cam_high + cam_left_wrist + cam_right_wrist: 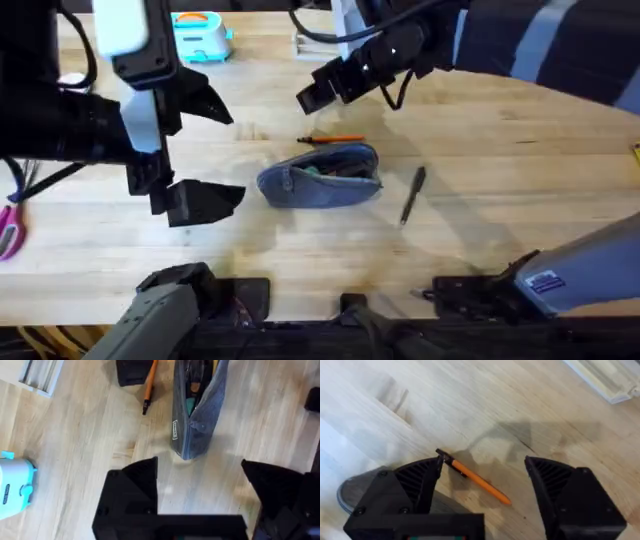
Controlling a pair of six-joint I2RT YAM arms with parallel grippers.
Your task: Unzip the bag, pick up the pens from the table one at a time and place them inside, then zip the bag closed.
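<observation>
I should expect other pens crowded inside the open bag point(320, 180) when I carry the black pen over, because teal and dark shapes point(340, 168) show in it.
The blue-grey bag point(320, 174) lies mid-table with its zipper open; something teal and dark shows inside point(197, 407). Just behind it, the orange pen point(333, 139) rests on the table point(500, 150). The black pen point(413, 194) lies to the bag's right. My right gripper point(322, 92) hovers open above the orange pen; in the right wrist view the orange pen point(475, 478) sits between the fingers point(415, 482) of my right gripper point(482, 482). My left gripper point(205, 150) is open, left of the bag, holding nothing. In the left wrist view my left gripper point(200, 485) faces the bag's end.
A teal and white device point(200, 35) stands at the back left, a white tray-like item point(315, 42) behind the right gripper. Pink-handled scissors point(10, 230) lie at the left edge. Bare wood stretches to the right of the black pen.
</observation>
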